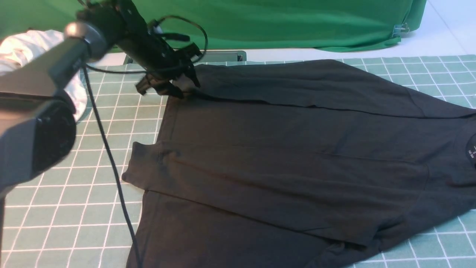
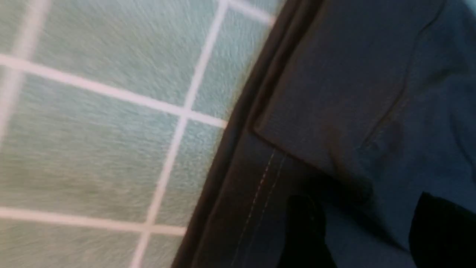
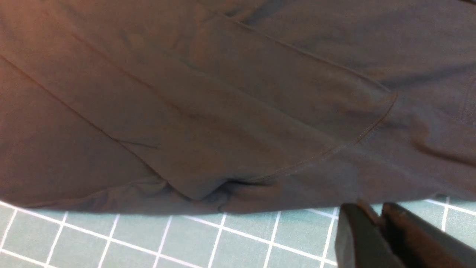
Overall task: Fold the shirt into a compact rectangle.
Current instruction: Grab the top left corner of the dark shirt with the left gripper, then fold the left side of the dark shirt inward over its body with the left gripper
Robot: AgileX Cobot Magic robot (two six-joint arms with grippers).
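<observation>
I expect the far sleeve (image 1: 267, 90) to come up by itself when I lift and the black shirt's body to stay flat, because a dark gap (image 1: 232, 99) runs under the far sleeve's loose edge.
The black shirt (image 1: 282, 156) lies spread on the green grid mat (image 1: 55, 204), its sides folded inward and its neck label (image 1: 471, 152) at the right edge. My left gripper (image 1: 167, 86) hangs over the shirt's far left corner. In the left wrist view its fingers (image 2: 305, 230) stand well apart, open, above the stitched hem of the shirt (image 2: 353, 93). My right gripper (image 3: 368, 208) does not show in the front view. In the right wrist view it sits at the near edge of the shirt (image 3: 223, 111), jaws almost together and empty above the mat.
A white garment (image 1: 22, 52) lies at the far left behind my left arm. A green cloth backdrop (image 1: 260, 22) hangs along the back. The left arm's black cable (image 1: 108, 149) trails down across the mat. A grey block (image 1: 223, 56) sits behind the shirt.
</observation>
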